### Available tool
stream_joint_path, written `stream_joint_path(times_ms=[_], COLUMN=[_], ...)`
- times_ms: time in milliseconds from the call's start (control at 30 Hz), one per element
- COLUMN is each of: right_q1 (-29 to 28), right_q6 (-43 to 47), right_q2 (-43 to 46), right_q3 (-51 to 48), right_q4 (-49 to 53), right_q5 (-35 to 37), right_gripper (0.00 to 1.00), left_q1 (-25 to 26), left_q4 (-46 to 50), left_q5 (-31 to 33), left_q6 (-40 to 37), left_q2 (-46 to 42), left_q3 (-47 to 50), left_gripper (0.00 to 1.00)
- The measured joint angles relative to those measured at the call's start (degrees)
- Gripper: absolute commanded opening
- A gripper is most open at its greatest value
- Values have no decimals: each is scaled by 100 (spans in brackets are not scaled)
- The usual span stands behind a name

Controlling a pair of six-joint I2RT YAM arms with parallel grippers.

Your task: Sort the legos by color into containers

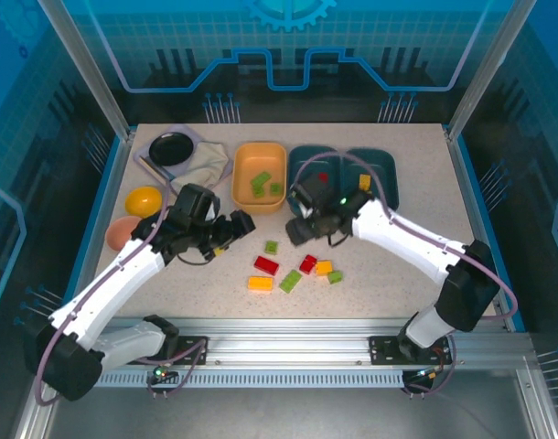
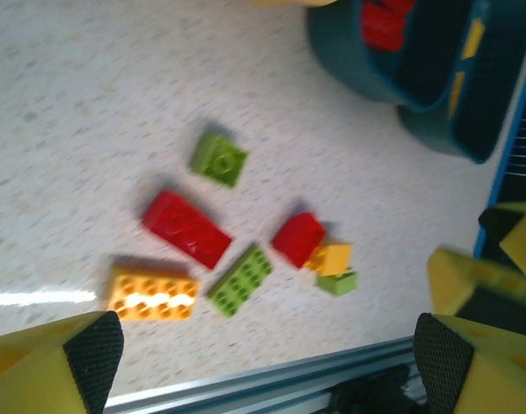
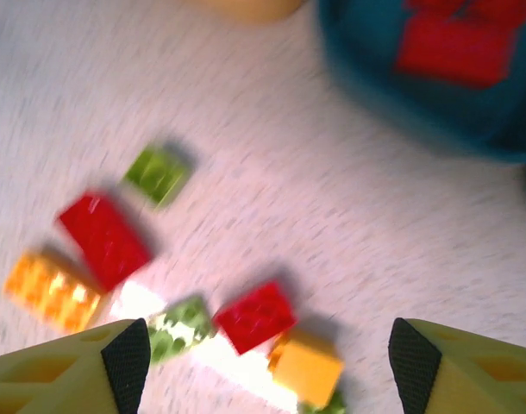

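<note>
A gap (image 1: 259, 274) separates the long orange lego from the long red lego, so I keep reaching with my right gripper for the orange lego (image 1: 261, 283) until the fingers close across it.
Several loose legos lie mid-table: a small green one (image 1: 272, 247), a red (image 1: 266, 265), an orange (image 1: 260, 283), a long green (image 1: 290, 281), and a cluster of red (image 1: 307, 263), orange (image 1: 324, 268) and green (image 1: 336, 276). The yellow-orange container (image 1: 239, 174) holds green legos (image 1: 261, 183). One teal container (image 1: 308, 157) holds red legos (image 1: 322, 177); the other (image 1: 381, 165) holds yellow ones. My left gripper (image 1: 229, 229) (image 2: 267, 362) hovers open left of the loose bricks. My right gripper (image 1: 302, 224) (image 3: 267, 362) is open above the red brick (image 3: 256, 316), holding nothing.
A black dish (image 1: 171, 147) and a crumpled cloth (image 1: 206, 163) sit at the back left. A yellow bowl (image 1: 144, 198) and a pink bowl (image 1: 122, 230) stand by the left edge. A metal rail (image 2: 272, 379) runs along the table's front edge.
</note>
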State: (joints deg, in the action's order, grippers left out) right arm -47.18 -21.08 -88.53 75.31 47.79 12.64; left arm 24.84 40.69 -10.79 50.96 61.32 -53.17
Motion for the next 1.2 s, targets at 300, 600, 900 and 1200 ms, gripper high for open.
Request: stream_joint_path(times_ms=[300, 600, 900, 1200], right_q1=[-1751, -1878, -1836, -1810], right_q6=[599, 1110, 1475, 1622], right_q2=[-839, -2197, -3032, -3375], right_q3=[-254, 643, 1473, 1692], right_q4=[-654, -728, -525, -247], right_q5=[-693, -680, -540, -319], right_gripper=[75, 74, 72, 64], left_q1=[0, 0, 0, 0], left_q4=[1078, 2288, 2962, 3016], left_q5=[850, 1558, 1679, 1703], left_q6=[662, 1443, 1917, 1963], left_q2=[-1600, -2986, -3617, -3633], left_q3=[743, 807, 953, 953], left_gripper=[90, 90, 90, 90])
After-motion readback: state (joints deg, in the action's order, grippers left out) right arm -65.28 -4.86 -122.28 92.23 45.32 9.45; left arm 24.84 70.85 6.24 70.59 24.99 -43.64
